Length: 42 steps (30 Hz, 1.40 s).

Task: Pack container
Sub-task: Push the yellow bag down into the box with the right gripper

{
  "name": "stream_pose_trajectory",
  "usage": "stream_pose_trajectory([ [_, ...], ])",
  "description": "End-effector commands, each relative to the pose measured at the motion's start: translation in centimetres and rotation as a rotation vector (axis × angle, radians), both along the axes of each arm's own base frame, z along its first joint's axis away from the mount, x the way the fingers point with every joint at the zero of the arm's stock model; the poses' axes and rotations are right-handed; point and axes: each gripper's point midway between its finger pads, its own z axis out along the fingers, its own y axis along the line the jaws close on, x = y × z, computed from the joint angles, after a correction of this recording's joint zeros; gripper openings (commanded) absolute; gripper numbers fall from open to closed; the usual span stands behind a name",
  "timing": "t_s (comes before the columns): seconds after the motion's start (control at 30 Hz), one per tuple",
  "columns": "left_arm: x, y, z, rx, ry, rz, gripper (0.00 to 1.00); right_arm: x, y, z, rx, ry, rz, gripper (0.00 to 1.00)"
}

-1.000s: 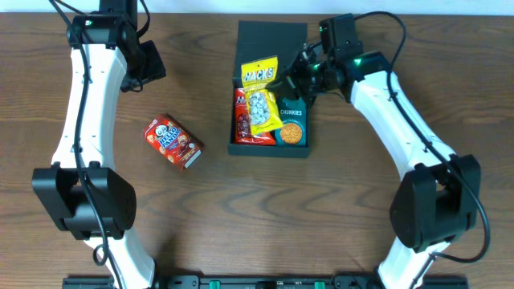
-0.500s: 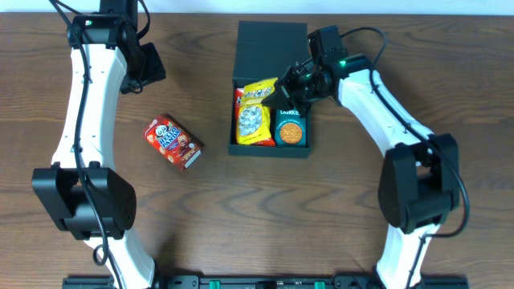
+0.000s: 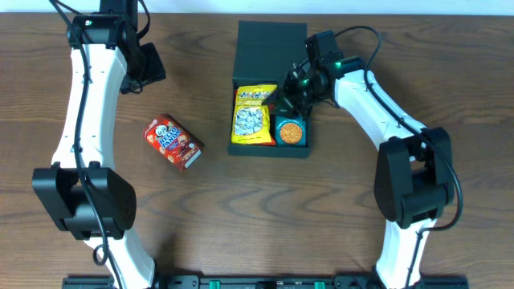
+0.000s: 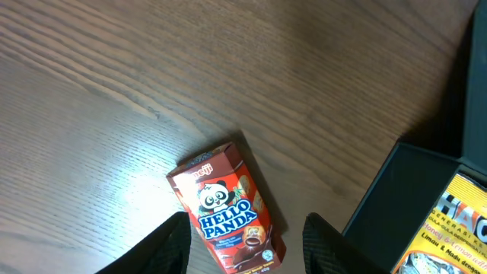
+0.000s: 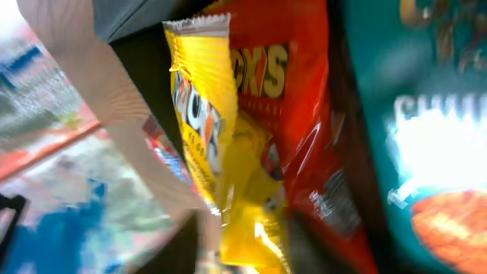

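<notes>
Next, I let go of the yellow bag's edge and push the bag flat [image 3: 250,122] with closed fingers, because my right gripper is holding the yellow bag tilted up [image 5: 196,103] off the red bag.
The dark teal container [image 3: 271,151] stands open at the table's middle, its lid [image 3: 273,38] folded back. Inside lie a yellow snack bag [image 3: 252,117] on a red bag [image 5: 304,114], and a teal Chunkies carton [image 3: 291,128] to the right. My right gripper [image 3: 282,99] is down in the container, opening to let go of the yellow bag's [image 5: 204,129] upper right corner; the wrist view is blurred. My left gripper [image 3: 146,67] is open and empty, hovering above a red Hello Panda box [image 3: 173,142] that lies on the table to the container's left.
In the left wrist view the Hello Panda box [image 4: 226,207] lies between my open fingers [image 4: 247,251], with the container's corner [image 4: 415,190] to the right. The wooden table [image 3: 45,225] spreads round both arms.
My right gripper has carried the yellow bag down and to the left into the container, where it now lies flat over the red bag. The left arm has not moved.
</notes>
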Motion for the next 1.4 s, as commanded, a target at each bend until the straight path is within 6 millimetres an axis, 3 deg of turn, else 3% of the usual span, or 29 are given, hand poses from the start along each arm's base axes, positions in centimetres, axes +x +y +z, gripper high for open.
stream_pose_trajectory([
  [0.0,0.0,0.7,0.1,0.025,0.002,-0.001,0.49,0.3,-0.9,-0.9,-0.05,-0.082,0.071,0.51],
  [0.13,0.0,0.7,0.1,0.025,0.004,-0.001,0.49,0.7,-1.7,-0.5,-0.053,-0.114,0.078,0.58],
  [0.27,-0.1,0.7,0.1,0.025,0.006,-0.001,0.49,1.5,-2.2,1.5,-0.049,-0.214,0.118,0.56],
  [0.33,-0.1,0.7,0.1,0.025,0.006,-0.001,0.5,1.9,-2.2,3.4,-0.048,-0.309,0.164,0.45],
  [0.4,-0.1,0.7,0.1,0.025,0.006,-0.001,0.5,1.9,-2.0,6.0,-0.051,-0.442,0.24,0.06],
  [0.43,-0.1,0.7,0.1,0.025,0.006,-0.001,0.5,1.8,-1.8,6.8,-0.052,-0.484,0.267,0.01],
  [0.57,-0.1,0.7,0.1,0.024,0.004,0.0,0.5,0.2,0.3,9.8,0.023,-0.63,0.413,0.01],
  [0.67,0.0,0.7,0.1,0.023,0.003,0.003,0.5,-1.0,1.9,10.4,0.163,-0.622,0.466,0.01],
  [0.93,-0.1,0.7,0.1,0.023,0.006,0.003,0.49,-1.8,3.8,5.5,0.343,-0.449,0.498,0.01],
  [1.1,-0.1,0.7,0.1,0.023,0.006,0.003,0.49,-2.3,3.8,1.4,0.335,-0.324,0.487,0.01],
  [1.37,-0.1,0.7,0.1,0.023,0.006,0.003,0.49,-3.0,2.8,-2.7,0.21,-0.206,0.471,0.01],
])
